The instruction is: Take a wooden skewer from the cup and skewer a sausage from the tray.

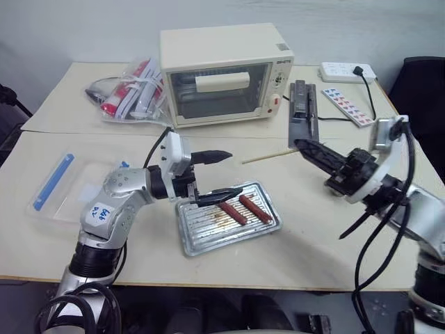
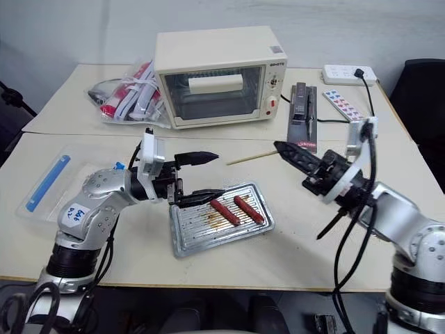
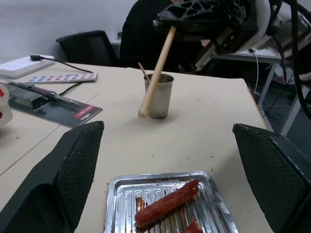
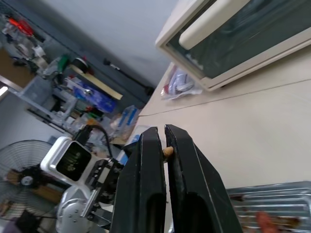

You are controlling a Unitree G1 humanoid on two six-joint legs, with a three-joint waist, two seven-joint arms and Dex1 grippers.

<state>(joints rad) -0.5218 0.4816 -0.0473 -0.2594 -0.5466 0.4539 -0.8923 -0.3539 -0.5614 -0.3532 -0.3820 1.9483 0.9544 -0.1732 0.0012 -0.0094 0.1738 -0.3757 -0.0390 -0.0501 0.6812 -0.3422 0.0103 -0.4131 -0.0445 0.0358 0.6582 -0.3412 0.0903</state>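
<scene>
The skewer's tip (image 1: 295,150) is covered by my right gripper and the skewer's blunt end sticks out, so my left gripper should take the blunt end (image 1: 245,162) before I skewer a sausage.
My right gripper (image 1: 300,145) is shut on the wooden skewer (image 1: 268,157), which sticks out level to the left, above the table behind the tray. In the right wrist view the skewer's butt end (image 4: 167,151) shows pinched between the black fingers (image 4: 146,160). The silver tray (image 1: 182,233) lies at centre with two reddish-brown sausages (image 1: 231,213) (image 1: 255,208) on it. My left gripper (image 1: 235,172) is open over the tray's left end, its lower finger (image 1: 224,195) near the left sausage. The left wrist view shows the grey cup (image 3: 159,96) with another stick (image 3: 144,72) in it.
A cream toaster oven (image 1: 226,73) stands at the back. A bag of packets (image 1: 128,90) lies to its left and a clear plastic box with blue clips (image 1: 66,184) at the near left. A black tool (image 1: 304,111), a colour card (image 1: 348,106) and a power strip (image 1: 346,71) lie back right.
</scene>
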